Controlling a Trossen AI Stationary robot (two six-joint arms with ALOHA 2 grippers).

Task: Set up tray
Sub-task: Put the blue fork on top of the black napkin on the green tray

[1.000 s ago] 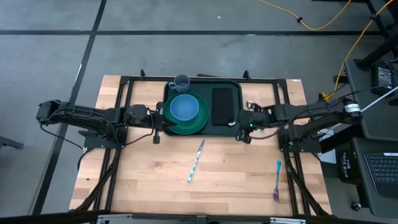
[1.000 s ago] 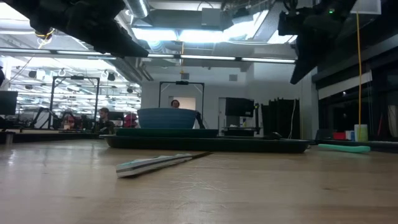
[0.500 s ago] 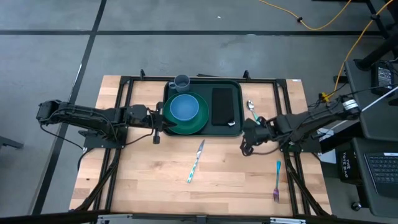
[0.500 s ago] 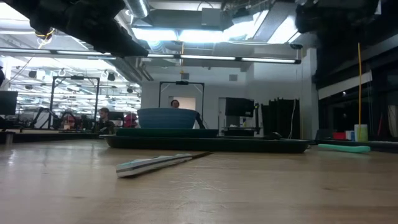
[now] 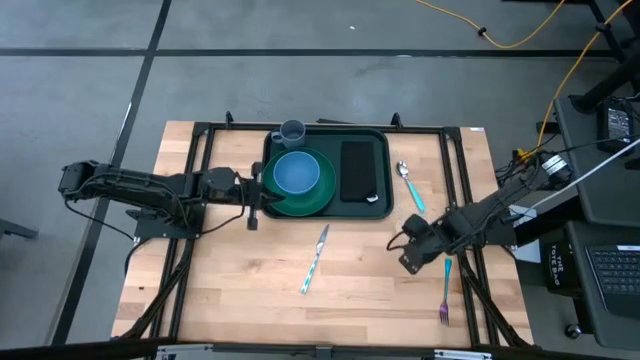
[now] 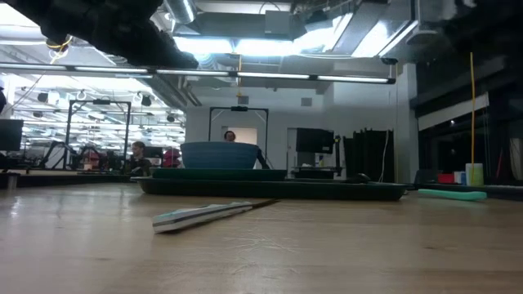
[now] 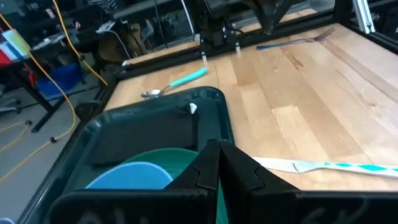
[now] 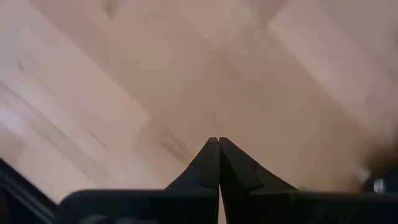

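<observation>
The fork lies alone near the robot's empty right gripper, so the gripper should continue to move toward the fork's teal handle until its fingers open above it.
The dark green tray lies at the table's far middle; its rim also shows in the low view. On it rest a round green plate with a blue bowl, a grey cup and a flat black rectangle. My left gripper is shut and hovers over the tray's left rim, well above the table in the low view. My right gripper is shut over bare wood, nearer than the tray's right near corner.
A spoon with a teal handle lies right of the tray. A knife lies on the table's near middle, also seen in the low view. A fork lies near the right near corner. Black frame rails run along both sides.
My right gripper has drawn away from the tray's right near corner toward the table's near edge and a little right, staying shut. Its arm still shows, blurred, at the low view's top right. The spoon, covered by that arm before, now shows. The tray and the left arm have kept still.
</observation>
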